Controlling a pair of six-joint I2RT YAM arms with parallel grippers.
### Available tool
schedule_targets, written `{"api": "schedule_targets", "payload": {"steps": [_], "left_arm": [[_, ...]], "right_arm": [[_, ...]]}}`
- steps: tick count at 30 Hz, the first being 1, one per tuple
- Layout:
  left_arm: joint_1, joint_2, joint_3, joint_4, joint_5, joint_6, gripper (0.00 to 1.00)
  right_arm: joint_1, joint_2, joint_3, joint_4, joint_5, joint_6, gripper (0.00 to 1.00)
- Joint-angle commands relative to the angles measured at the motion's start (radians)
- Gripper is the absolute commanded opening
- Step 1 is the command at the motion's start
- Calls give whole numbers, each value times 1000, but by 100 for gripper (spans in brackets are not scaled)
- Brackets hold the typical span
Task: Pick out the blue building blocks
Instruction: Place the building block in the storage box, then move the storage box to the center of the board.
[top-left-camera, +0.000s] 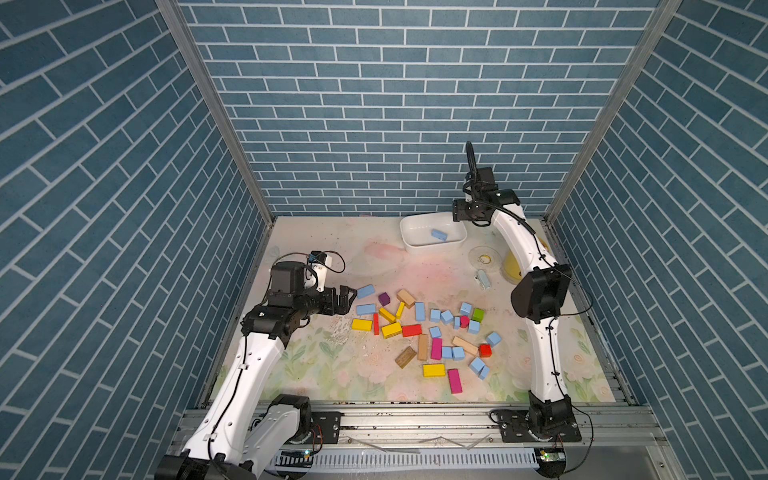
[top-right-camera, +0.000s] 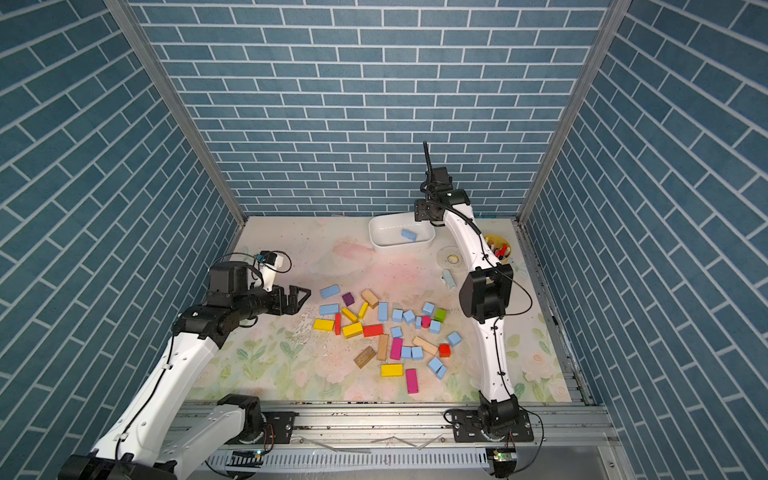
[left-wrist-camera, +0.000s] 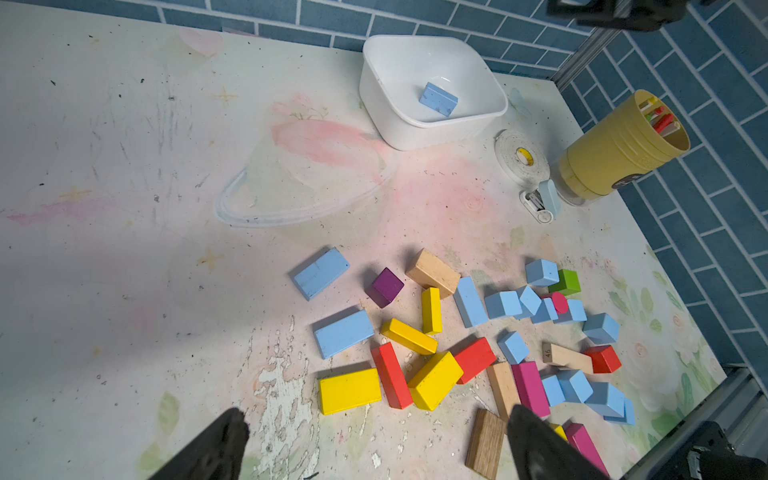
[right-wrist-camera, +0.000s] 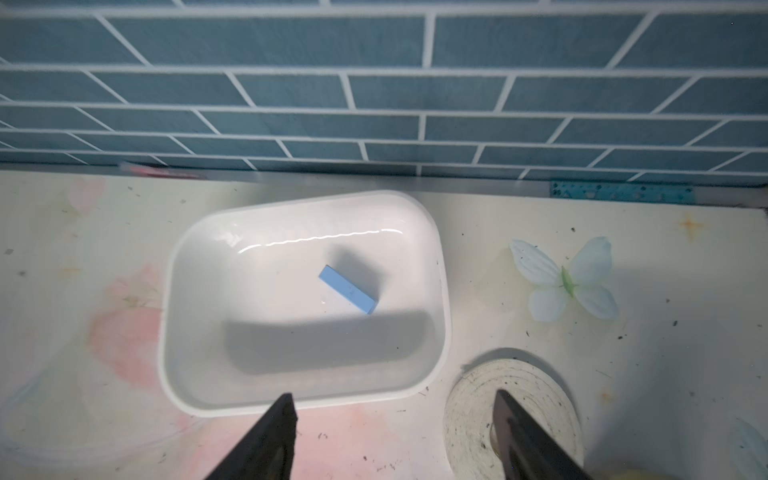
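Note:
The white tub (top-left-camera: 424, 231) is by the back wall, far from the blue building blocks. Next, my left gripper takes hold of the tub's end rim (top-left-camera: 402, 230) and pulls the tub closer first.
Several blue building blocks (top-left-camera: 434, 315) lie scattered among other coloured blocks in the middle of the table. Two flat ones (left-wrist-camera: 321, 273) (left-wrist-camera: 344, 333) sit at the pile's left edge. One more blue block (top-left-camera: 439, 235) (right-wrist-camera: 348, 289) lies inside the white tub (top-left-camera: 432, 248) at the back. My left gripper (top-left-camera: 351, 300) (left-wrist-camera: 376, 415) hovers open and empty just left of the pile, close to those two flat blocks. My right gripper (top-left-camera: 459, 212) (right-wrist-camera: 395, 409) hangs open and empty by the tub's right end, above its near rim (right-wrist-camera: 232, 399).
Yellow, red, magenta, purple, green and bare-wood blocks (top-left-camera: 433, 369) are mixed in with the blue ones. Right of the tub lie a roll of tape (top-left-camera: 484, 258), a yellow cup of pens (left-wrist-camera: 615, 153) and a pale blue-white gadget (left-wrist-camera: 540, 201). Tiled walls enclose three sides.

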Motion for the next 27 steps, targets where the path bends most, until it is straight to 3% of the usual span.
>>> {"api": "schedule_targets", "payload": {"steps": [1,5,10,16,22,27], "left_arm": [[-2,11,-16,4,-30,6,99],[-2,20,-13,15,-83,-27,99],[-17,26,5,75,-174,-222,99],[-161,57,37,192,-363,-420,95],[-283,268,216,226,-423,-464,93],[-324,494,419,265,-412,-471,90]], "right_arm": [[1,-170,-84,69,-35,-1,76],[1,-282,-226,87,-45,-6,77],[1,-469,-484,168,-96,-4,80],[1,-738,-815,254,-140,-10,83],[1,-988,-1094,259,-169,-25,85],[1,-1184,-1251,243,-175,-10,86]]}}
